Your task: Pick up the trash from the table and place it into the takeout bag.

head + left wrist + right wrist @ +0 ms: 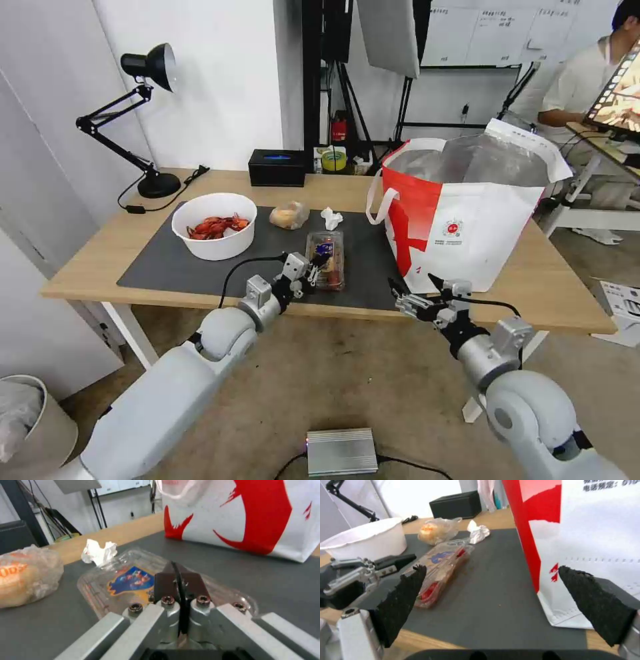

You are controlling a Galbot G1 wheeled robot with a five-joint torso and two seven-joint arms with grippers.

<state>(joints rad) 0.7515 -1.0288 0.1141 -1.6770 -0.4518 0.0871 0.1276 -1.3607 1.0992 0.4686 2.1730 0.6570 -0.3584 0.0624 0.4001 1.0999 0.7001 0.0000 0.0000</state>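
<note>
The lid sits down along the tray's rim, so the clear tray (327, 260) should stay closed and hang upright while the robot carries it to the takeout bag.
On the table (100, 250), a dark mat (167, 267) holds the trash: a white bowl (213, 225) of red shells, a small bag of tan food (289, 215), a crumpled tissue (331, 217) and a clear tray (326, 259). My left gripper (313, 268) is shut, its tips at the tray's near edge (133, 580); whether they pinch it is hidden. The red-and-white takeout bag (467, 213) stands open on the right. My right gripper (413, 283) hangs open at the table's front edge, beside the takeout bag's near corner (593, 530).
A black desk lamp (143, 120) stands at the table's far left corner, and a black tissue box (277, 167) sits along the far edge, with a tape roll (333, 160) behind the table. On the floor are a white bin (33, 427) at left and a metal box (341, 452).
</note>
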